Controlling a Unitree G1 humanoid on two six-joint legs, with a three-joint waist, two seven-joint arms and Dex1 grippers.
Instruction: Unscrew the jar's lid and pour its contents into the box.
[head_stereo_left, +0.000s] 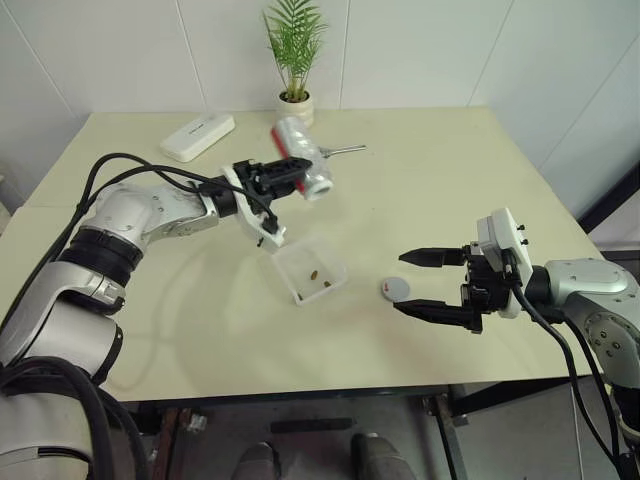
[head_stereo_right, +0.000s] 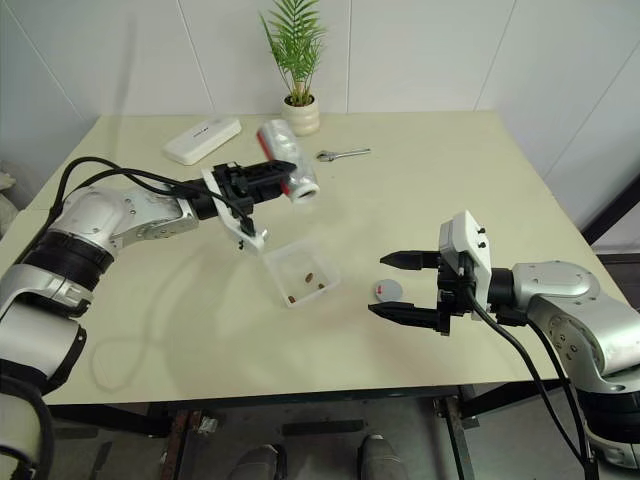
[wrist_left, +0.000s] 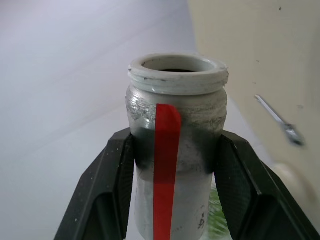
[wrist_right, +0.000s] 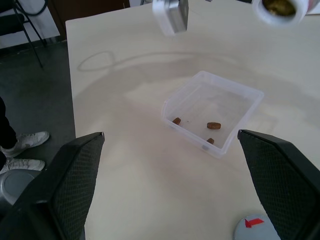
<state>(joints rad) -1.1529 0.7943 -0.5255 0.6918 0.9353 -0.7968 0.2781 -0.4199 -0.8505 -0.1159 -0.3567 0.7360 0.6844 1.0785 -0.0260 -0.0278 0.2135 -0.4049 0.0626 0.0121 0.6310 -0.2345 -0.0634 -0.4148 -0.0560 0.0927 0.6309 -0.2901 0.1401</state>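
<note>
My left gripper should keep turning the jar upright, as brown pieces are in the box (head_stereo_left: 315, 276) and there is free space (head_stereo_left: 230, 264) beside it, and release the jar standing there.
My left gripper (head_stereo_left: 288, 176) is shut on the jar (head_stereo_left: 306, 164), which has no lid and a red stripe down its side (wrist_left: 166, 150). It holds the jar almost level in the air, just beyond the box. The jar's open mouth (wrist_right: 279, 7) shows brown pieces inside. The clear box (head_stereo_left: 335, 268) sits on the table at mid-front with three brown pieces (wrist_right: 214, 125) in it. To the right of the box the grey lid (head_stereo_left: 396, 289) with its red mark lies flat on the table. My right gripper (head_stereo_left: 401, 281) hovers open by the lid, holding nothing.
A white oblong case (head_stereo_left: 197, 136), a potted plant (head_stereo_left: 295, 105) and a metal wrench (head_stereo_left: 345, 150) lie at the back of the table. A person's white shoes (wrist_right: 22, 150) stand on the floor beside the table's edge.
</note>
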